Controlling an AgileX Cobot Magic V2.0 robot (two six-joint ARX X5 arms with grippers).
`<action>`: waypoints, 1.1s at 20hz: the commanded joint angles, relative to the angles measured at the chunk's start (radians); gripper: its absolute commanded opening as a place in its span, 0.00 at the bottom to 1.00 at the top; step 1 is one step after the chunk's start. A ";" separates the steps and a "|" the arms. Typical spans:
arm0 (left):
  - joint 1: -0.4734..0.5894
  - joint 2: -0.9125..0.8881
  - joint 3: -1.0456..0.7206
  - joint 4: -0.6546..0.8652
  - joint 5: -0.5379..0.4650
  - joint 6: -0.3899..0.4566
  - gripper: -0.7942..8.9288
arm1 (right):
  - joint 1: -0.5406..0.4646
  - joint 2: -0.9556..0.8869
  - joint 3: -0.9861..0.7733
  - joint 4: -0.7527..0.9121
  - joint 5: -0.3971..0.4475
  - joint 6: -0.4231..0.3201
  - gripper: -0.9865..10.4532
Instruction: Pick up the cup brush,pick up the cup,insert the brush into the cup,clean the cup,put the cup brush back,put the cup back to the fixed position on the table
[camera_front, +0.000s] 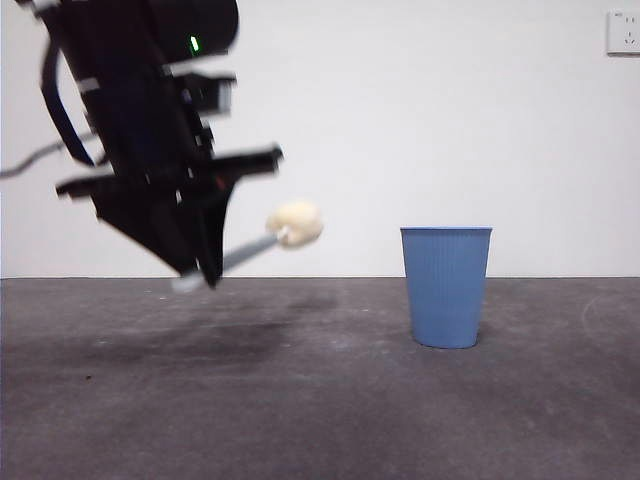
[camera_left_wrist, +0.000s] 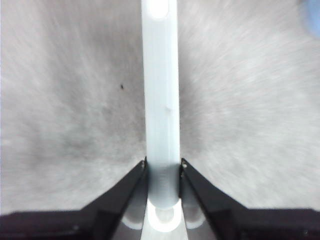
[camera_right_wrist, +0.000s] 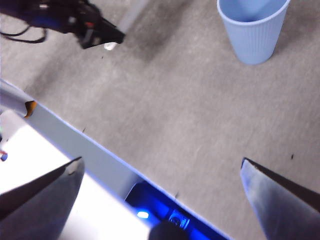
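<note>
The robot should expect the blue cup to be empty when it is lifted, because the blue cup's opening (camera_right_wrist: 253, 9) shows just the cup's plain inside.
My left gripper (camera_front: 200, 272) is shut on the grey handle of the cup brush (camera_front: 296, 224) and holds it above the table (camera_front: 300, 410), tilted, with the cream sponge head raised towards the cup. In the left wrist view the jaws (camera_left_wrist: 162, 167) clamp the handle (camera_left_wrist: 161, 100). The blue ribbed cup (camera_front: 446, 285) stands upright on the table to the right of the brush, apart from it. My right gripper (camera_right_wrist: 160, 162) is open and empty, high over the table's near edge, far from the cup (camera_right_wrist: 254, 27). The right wrist view also shows the left gripper (camera_right_wrist: 107, 35) with the handle (camera_right_wrist: 131, 15).
A white wall stands behind the table, with a socket (camera_front: 622, 32) at the top right. The table's edge with a blue-lit strip (camera_right_wrist: 100, 160) runs under my right gripper.
</note>
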 joint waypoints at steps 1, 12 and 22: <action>-0.001 -0.095 -0.002 -0.048 0.001 0.057 0.07 | 0.001 0.014 -0.033 0.130 -0.001 0.052 0.58; -0.002 -0.568 -0.002 -0.302 0.003 0.131 0.07 | 0.104 0.094 -0.520 0.888 0.206 0.267 0.58; -0.003 -0.612 -0.002 -0.393 0.011 0.131 0.07 | 0.210 0.549 -0.579 1.489 0.400 0.228 0.58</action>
